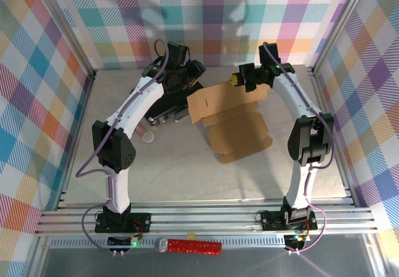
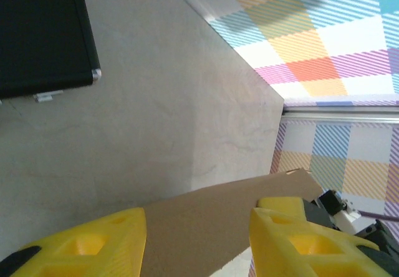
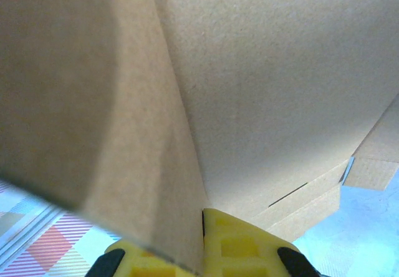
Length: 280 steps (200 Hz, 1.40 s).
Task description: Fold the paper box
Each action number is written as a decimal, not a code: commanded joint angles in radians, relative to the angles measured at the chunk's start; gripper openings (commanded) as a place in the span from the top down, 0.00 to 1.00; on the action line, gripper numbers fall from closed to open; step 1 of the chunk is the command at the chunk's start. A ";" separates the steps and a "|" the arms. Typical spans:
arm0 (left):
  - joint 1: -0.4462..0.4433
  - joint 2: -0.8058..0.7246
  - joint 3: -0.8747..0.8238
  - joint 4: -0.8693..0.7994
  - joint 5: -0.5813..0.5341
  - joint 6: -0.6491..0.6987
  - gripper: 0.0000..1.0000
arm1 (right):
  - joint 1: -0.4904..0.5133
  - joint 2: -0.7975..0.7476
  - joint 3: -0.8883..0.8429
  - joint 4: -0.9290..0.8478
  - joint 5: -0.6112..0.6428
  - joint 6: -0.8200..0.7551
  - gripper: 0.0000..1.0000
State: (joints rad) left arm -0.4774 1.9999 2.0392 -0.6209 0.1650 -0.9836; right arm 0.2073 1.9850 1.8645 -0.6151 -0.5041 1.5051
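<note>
The paper box lies crooked point(image 1: 239, 132), and only my right gripper is on its raised panel. So my left gripper should grip the panel's loose end point(image 1: 192, 104) between its fingers to make the box square.
The paper box point(image 1: 240, 136) is a brown die-cut cardboard sheet lying mid-table, with one panel point(image 1: 219, 100) lifted up at its far side. My right gripper point(image 1: 237, 79) holds the top of that panel; in the right wrist view the gripper point(image 3: 202, 219) is shut on a cardboard flap point(image 3: 149, 146) that runs down between its yellow fingers. My left gripper point(image 1: 194, 71) hovers at the panel's left corner. In the left wrist view the left gripper point(image 2: 198, 230) stands open, with the cardboard edge point(image 2: 212, 218) lying between its wide-apart fingers point(image 2: 93, 246) and not pinched.
A black hard case point(image 1: 159, 105) lies under my left arm, its corner showing as the black case point(image 2: 43, 34). A small white cup point(image 1: 150, 138) and a pink bit point(image 1: 141, 129) sit left of the sheet. A red glittery cylinder point(image 1: 190, 246) rests on the front rail. Plaid walls close the table in.
</note>
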 commanded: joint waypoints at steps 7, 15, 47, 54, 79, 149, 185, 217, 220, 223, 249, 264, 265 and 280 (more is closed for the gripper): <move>-0.020 -0.043 -0.040 0.021 0.016 -0.063 0.52 | 0.006 0.013 0.009 -0.065 0.007 0.033 1.00; -0.020 -0.050 -0.047 0.024 0.013 -0.073 0.51 | 0.006 0.017 0.018 -0.089 0.007 0.033 1.00; -0.030 -0.044 -0.063 0.035 0.023 -0.092 0.50 | 0.006 0.023 0.040 -0.158 0.014 0.048 1.00; -0.035 -0.046 -0.069 0.038 0.023 -0.099 0.50 | 0.005 0.019 0.033 -0.164 0.016 0.062 1.00; -0.054 -0.119 -0.108 0.013 -0.076 -0.109 0.44 | 0.003 0.006 -0.007 -0.126 0.016 0.115 1.00; -0.127 -0.327 -0.491 0.333 -0.271 -0.763 0.56 | 0.000 0.009 -0.027 -0.050 0.012 0.177 1.00; -0.163 -0.276 -0.487 0.399 -0.361 -0.967 0.48 | 0.001 -0.011 -0.085 0.029 0.019 0.202 1.00; -0.168 -0.236 -0.511 0.421 -0.407 -1.080 0.48 | 0.003 -0.034 -0.139 0.094 0.019 0.235 1.00; -0.168 -0.232 -0.512 0.425 -0.415 -1.086 0.48 | 0.003 -0.034 -0.140 0.094 0.017 0.237 1.00; -0.168 -0.228 -0.517 0.431 -0.420 -1.088 0.48 | 0.003 -0.035 -0.140 0.094 0.016 0.239 1.00; -0.167 -0.183 -0.501 0.461 -0.417 -1.102 0.49 | 0.003 -0.053 -0.165 0.100 0.026 0.269 1.00; -0.170 -0.177 -0.494 0.436 -0.416 -1.100 0.49 | 0.003 -0.068 -0.184 0.103 0.040 0.299 1.00; -0.171 -0.177 -0.494 0.435 -0.416 -1.100 0.49 | 0.003 -0.069 -0.184 0.103 0.041 0.301 1.00; -0.173 -0.179 -0.504 0.430 -0.420 -1.103 0.49 | 0.003 -0.079 -0.191 0.102 0.050 0.333 1.00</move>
State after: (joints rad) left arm -0.6411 1.8236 1.5383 -0.2047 -0.2272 -1.9694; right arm 0.2070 1.9663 1.6890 -0.5064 -0.4747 1.6531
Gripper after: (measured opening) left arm 0.509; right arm 0.045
